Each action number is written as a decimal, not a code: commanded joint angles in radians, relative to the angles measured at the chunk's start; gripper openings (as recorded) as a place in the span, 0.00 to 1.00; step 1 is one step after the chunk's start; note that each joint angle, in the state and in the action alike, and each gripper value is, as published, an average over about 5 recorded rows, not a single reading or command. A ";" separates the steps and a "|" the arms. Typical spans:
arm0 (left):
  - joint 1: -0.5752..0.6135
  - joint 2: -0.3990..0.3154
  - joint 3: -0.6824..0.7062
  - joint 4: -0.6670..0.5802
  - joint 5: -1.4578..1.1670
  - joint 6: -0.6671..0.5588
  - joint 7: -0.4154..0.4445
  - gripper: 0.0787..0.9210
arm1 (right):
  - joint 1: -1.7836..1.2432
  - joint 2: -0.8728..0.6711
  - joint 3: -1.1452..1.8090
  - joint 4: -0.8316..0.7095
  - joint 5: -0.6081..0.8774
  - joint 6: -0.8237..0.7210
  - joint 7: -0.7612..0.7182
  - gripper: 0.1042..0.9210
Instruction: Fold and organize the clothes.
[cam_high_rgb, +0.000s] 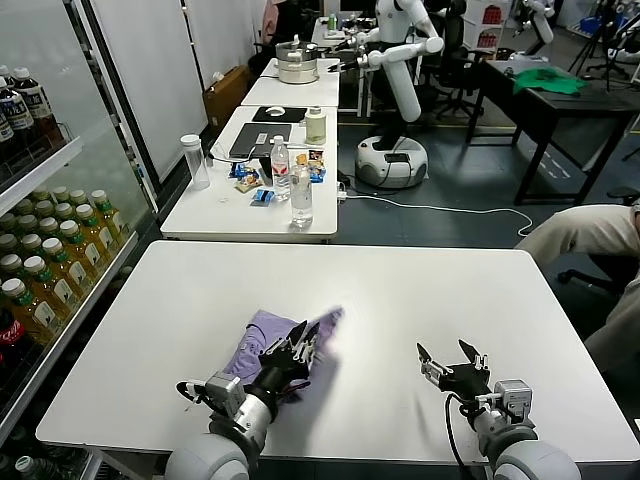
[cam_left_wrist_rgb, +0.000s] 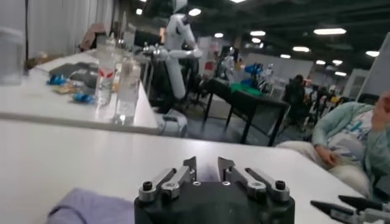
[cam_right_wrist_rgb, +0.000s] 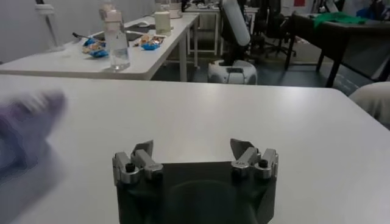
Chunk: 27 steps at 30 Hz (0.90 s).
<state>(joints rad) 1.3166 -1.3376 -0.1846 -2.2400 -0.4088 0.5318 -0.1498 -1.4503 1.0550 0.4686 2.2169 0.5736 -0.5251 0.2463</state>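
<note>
Next, my right gripper takes the lavender T-shirt (cam_high_rgb: 252, 347) by its facing edge (cam_high_rgb: 329, 325) and pulls it toward the middle of the white table, because the T-shirt lies off-center on my left gripper's side.
The lavender T-shirt (cam_high_rgb: 262, 338) lies bunched on the white table (cam_high_rgb: 420, 290) at the front left, with one blurred flap (cam_high_rgb: 330, 319) sticking out to the right. My left gripper (cam_high_rgb: 300, 342) is over the shirt's right part. In the left wrist view its jaws (cam_left_wrist_rgb: 207, 167) stand a little apart with a bit of the shirt between them, and more of the shirt (cam_left_wrist_rgb: 85, 207) lies beside it. My right gripper (cam_high_rgb: 451, 356) is wide open and empty over bare table at the front right, apart from the shirt. In the right wrist view (cam_right_wrist_rgb: 193, 149) the shirt (cam_right_wrist_rgb: 24, 128) shows as a blur.
A second white table (cam_high_rgb: 230, 215) behind holds water bottles (cam_high_rgb: 300, 195), snacks and a laptop. A shelf of drink bottles (cam_high_rgb: 45, 265) stands at the left. A seated person (cam_high_rgb: 590, 250) is at the right edge. A green cloth (cam_high_rgb: 545, 82) lies on a far dark table.
</note>
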 joint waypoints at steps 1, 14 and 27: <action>0.005 0.125 -0.163 -0.123 0.086 -0.091 0.016 0.35 | 0.032 0.003 -0.035 -0.010 0.005 0.002 0.000 0.88; 0.134 0.170 -0.385 -0.024 0.204 -0.202 0.046 0.79 | 0.143 0.164 -0.406 -0.074 0.087 -0.027 0.098 0.88; 0.132 0.126 -0.359 0.043 0.298 -0.254 0.063 0.88 | 0.183 0.192 -0.446 -0.186 0.226 0.018 0.273 0.78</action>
<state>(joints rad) 1.4282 -1.2067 -0.5102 -2.2289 -0.1822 0.3204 -0.0953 -1.2973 1.2103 0.1061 2.0901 0.7033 -0.5315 0.4149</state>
